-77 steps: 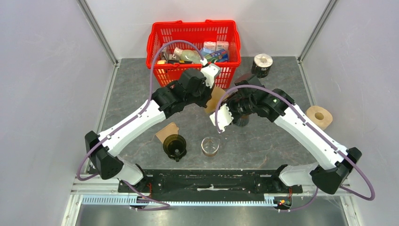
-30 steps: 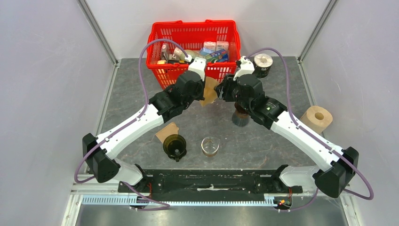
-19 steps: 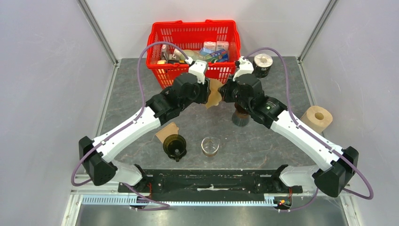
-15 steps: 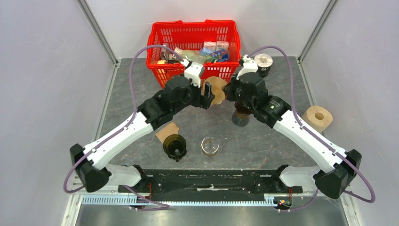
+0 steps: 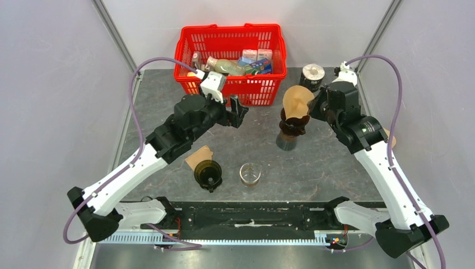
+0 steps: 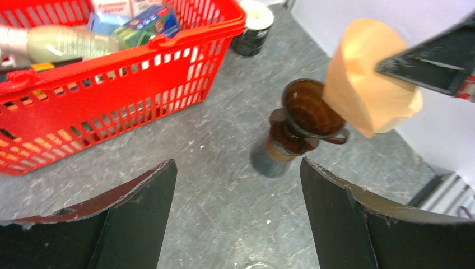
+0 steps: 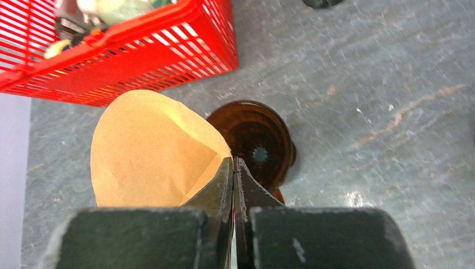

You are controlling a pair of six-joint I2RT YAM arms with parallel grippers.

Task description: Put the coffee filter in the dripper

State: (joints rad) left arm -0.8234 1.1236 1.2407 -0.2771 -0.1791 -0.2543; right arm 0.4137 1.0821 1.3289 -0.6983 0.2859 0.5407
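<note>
The robot's right gripper holds only the coffee filter's edge, so it should let the coffee filter go into the brown dripper and then press the filter down from inside.
The tan paper coffee filter hangs in the air, opened into a cone. My right gripper is shut on its edge. Just below and beside it stands the brown translucent dripper, on top of a clear glass vessel. In the top view the filter overlaps the dripper's far rim. My left gripper stands open and empty to the left, above bare table in front of the basket.
A red basket of groceries stands at the back. A dark spool sits at the back right and a paper roll shows behind the right arm. Near the front are a glass, a dark round cup and a tan sheet.
The left gripper let go of the filter, opened and drew back to the left. The right gripper shut on the filter and carried it right, over the dripper.
</note>
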